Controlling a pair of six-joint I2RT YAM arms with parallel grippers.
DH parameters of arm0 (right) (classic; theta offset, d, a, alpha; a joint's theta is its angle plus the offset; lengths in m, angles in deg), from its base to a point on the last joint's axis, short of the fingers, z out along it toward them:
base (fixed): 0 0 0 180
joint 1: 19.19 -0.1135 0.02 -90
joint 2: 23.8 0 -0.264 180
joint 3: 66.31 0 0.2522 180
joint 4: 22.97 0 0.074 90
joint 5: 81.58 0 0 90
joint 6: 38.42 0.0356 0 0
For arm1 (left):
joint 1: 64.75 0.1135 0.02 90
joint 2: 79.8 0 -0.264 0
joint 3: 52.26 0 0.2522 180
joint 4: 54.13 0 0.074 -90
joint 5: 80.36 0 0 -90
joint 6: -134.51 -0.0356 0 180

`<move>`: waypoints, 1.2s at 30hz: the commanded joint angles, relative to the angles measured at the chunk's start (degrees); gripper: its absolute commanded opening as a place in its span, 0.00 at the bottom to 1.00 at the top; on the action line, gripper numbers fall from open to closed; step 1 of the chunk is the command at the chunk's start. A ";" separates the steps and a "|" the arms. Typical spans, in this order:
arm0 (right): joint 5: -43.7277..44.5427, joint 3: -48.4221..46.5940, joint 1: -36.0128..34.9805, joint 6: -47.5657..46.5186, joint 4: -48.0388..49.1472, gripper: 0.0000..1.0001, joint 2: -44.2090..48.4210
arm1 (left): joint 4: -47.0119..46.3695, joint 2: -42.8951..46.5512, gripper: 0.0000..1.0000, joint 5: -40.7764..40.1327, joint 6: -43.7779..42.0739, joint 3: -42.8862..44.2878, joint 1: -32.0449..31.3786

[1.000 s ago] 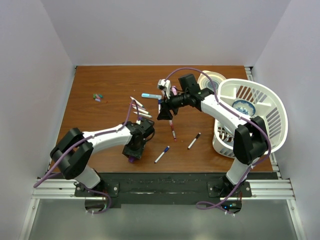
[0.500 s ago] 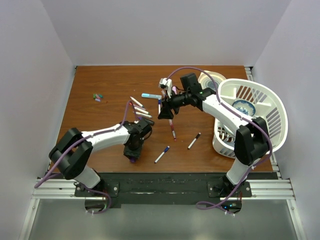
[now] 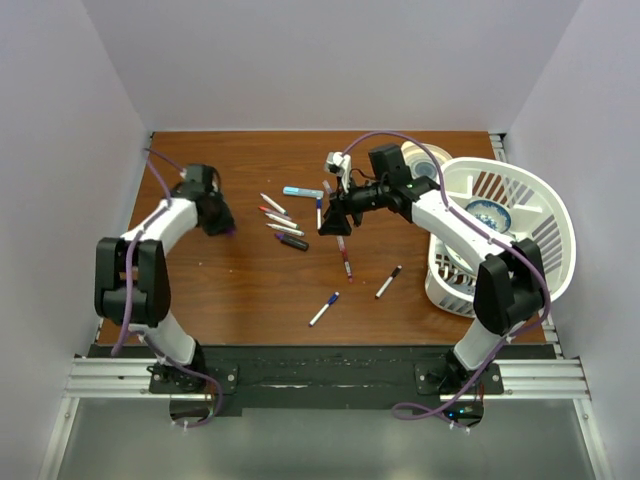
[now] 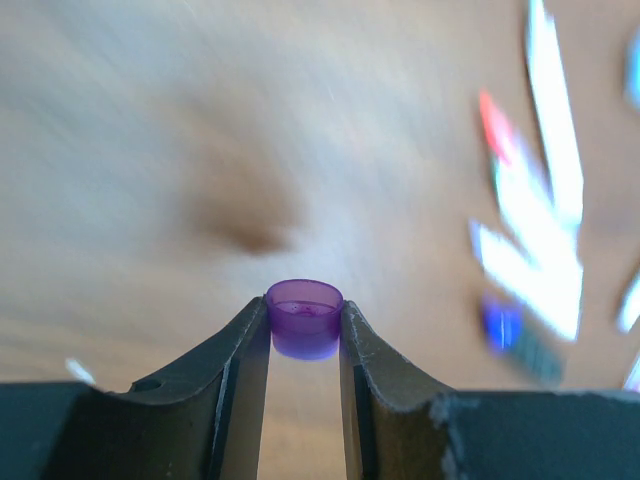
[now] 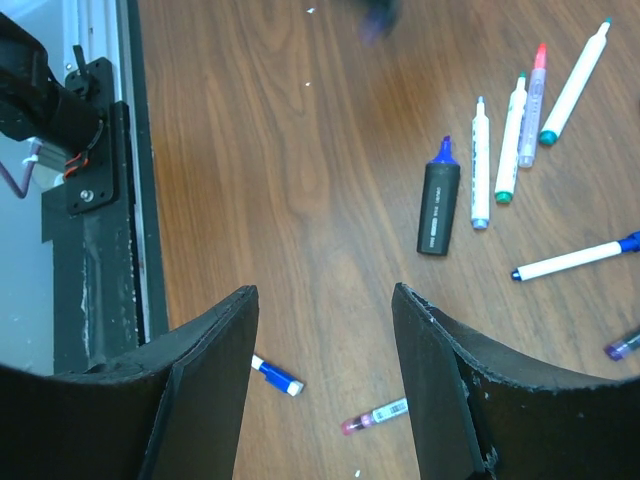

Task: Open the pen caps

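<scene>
The purple pen cap (image 4: 305, 322) is hanging clear of the uncapped pens, so I should keep moving it away with my left gripper until it is low beside the other loose caps.
A small purple pen cap (image 4: 304, 305) sits pinched between the tips of my left gripper (image 4: 304, 330), which is shut on it above the wood. In the top view that gripper (image 3: 226, 228) is at the table's far left. My right gripper (image 3: 334, 224) hovers open over the middle, with nothing between its fingers (image 5: 245, 330). Below it lie a blue-capped pen (image 5: 275, 378) and a pink-tipped pen (image 5: 375, 415). A black highlighter (image 5: 438, 208) with a bare blue tip and several uncapped white pens (image 5: 512, 140) lie beyond. A blue-capped pen (image 5: 575, 258) lies to the right.
A white slatted basket (image 3: 540, 215) leans at the right edge with a blue-patterned bowl (image 3: 487, 214) in it. A white round object (image 3: 422, 158) sits behind it. More pens lie near the front (image 3: 324, 308) (image 3: 388, 281). White walls close in three sides.
My left arm has swung from the near middle of the table out to the far left, carrying the purple cap. The right gripper has hardly moved.
</scene>
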State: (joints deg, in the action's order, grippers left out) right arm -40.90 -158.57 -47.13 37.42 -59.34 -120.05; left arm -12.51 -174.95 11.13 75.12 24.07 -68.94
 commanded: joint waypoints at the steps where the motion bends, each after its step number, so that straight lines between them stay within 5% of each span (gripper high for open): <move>1: -2.97 0.71 0.17 1.50 2.57 0.61 2.99 | -2.91 -8.45 0.01 -0.45 -0.46 10.19 9.52; 12: -3.41 0.89 0.08 1.50 3.01 0.61 3.96 | 3.78 -24.99 0.09 -5.36 -1.52 29.63 15.87; 19: -3.15 0.89 0.17 1.15 2.75 0.61 3.70 | 5.80 -27.63 0.30 -6.33 -2.40 33.23 16.40; 25: -2.89 0.98 0.26 0.97 2.48 0.61 3.17 | 6.51 -26.40 0.53 -6.42 -3.98 33.50 16.75; 30: -2.71 0.98 0.17 0.18 2.13 0.61 3.17 | 6.07 -23.42 0.56 -5.37 -5.12 32.62 17.19; 36: -3.50 1.77 0.26 -5.79 0.20 0.62 3.79 | -3.04 -7.71 0.66 1.66 -5.91 22.27 17.28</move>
State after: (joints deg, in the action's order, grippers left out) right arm -42.36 -157.54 -47.13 36.64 -58.44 -118.13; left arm -8.19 -196.79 7.70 70.85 51.35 -52.19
